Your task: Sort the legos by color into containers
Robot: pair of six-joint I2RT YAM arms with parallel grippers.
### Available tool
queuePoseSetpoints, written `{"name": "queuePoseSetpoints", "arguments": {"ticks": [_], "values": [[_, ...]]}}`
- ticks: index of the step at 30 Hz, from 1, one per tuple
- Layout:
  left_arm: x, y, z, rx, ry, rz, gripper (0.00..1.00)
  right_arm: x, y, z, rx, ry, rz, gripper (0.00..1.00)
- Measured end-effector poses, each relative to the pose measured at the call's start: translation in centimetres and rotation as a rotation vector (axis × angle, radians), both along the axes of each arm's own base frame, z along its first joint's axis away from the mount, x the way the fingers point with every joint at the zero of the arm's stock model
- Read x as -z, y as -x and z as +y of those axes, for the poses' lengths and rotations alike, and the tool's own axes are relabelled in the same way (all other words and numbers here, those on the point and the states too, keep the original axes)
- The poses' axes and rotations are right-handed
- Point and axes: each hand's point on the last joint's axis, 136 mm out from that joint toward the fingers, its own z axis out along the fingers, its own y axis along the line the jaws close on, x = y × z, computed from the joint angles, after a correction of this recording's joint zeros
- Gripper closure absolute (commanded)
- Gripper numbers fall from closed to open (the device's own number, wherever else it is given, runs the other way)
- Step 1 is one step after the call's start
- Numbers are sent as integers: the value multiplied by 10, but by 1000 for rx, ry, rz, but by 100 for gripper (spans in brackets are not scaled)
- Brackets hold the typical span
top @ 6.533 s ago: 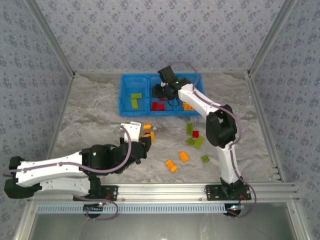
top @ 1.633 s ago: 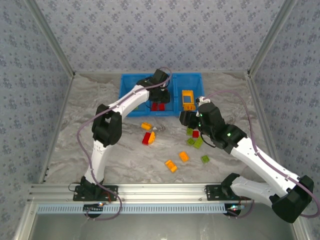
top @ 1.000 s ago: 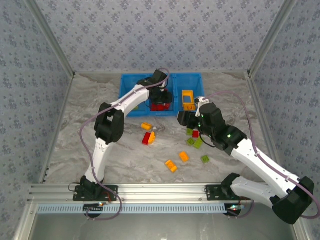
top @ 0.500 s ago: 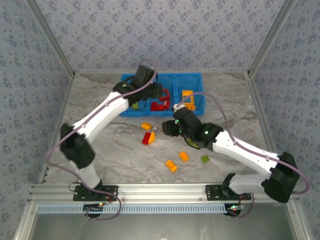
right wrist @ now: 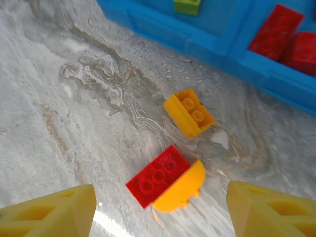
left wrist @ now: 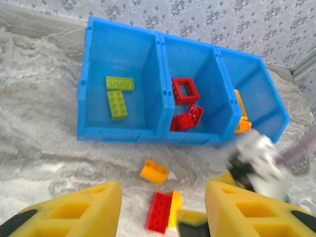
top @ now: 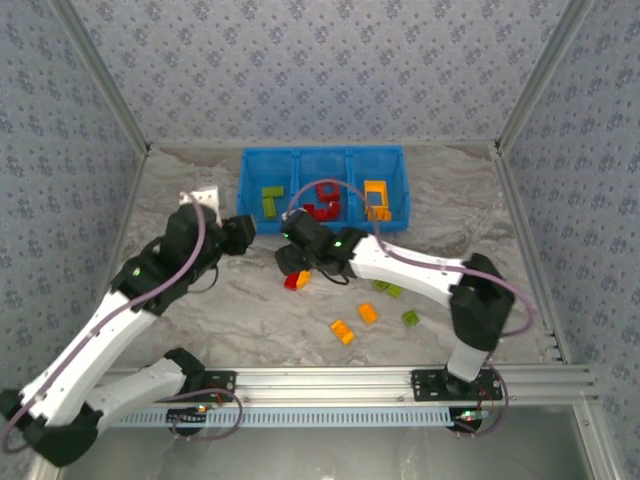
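The red brick (top: pixel 291 282) is blocked from my left gripper by my right one, so next my right gripper takes the orange brick (right wrist: pixel 189 112) to the orange legos' compartment first.
The blue bin (top: pixel 322 226) holds lime green legos (top: pixel 270 200) in its left compartment, red ones (top: pixel 322 208) in the middle and orange ones (top: pixel 376 198) on the right. On the table in front of it, a red brick (right wrist: pixel 159 181) lies against a rounded yellow piece (right wrist: pixel 180 190), with an orange brick (right wrist: pixel 189 112) just beyond them. My right gripper (right wrist: pixel 160 217) hovers open over that red and yellow pair (top: pixel 297 279). My left gripper (top: pixel 238 232) is open and empty to the left of the bin. It looks at the same bricks (left wrist: pixel 160 212).
Two orange bricks (top: pixel 342 331) (top: pixel 367 313) and green bricks (top: pixel 410 318) (top: pixel 388 288) lie loose at centre right. The right arm (top: pixel 420 270) stretches across the middle of the table. Patterned walls close in the sides and back.
The left arm has pulled back from the bin's middle compartment to the left. The right arm has swung left across the table to above the red and yellow pair.
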Motion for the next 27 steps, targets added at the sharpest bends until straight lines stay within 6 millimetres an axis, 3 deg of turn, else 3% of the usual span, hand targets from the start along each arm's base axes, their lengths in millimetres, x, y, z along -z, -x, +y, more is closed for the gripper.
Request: {"name": "queuePoseSetpoints", "arguments": {"ticks": [7,13,19,27], "values": [[-11,45,30,7,102,-69,51,49,-40,26,-84,171,26,20],[-4,52,35,-1,97,-41,51,83,-57,20,-115,301,53,21],[2,50,30,16,88,-12,52,105,-64,16,-139,368,83,37],[4,49,28,21,85,-4,52,113,-68,17,-143,382,94,61]]}}
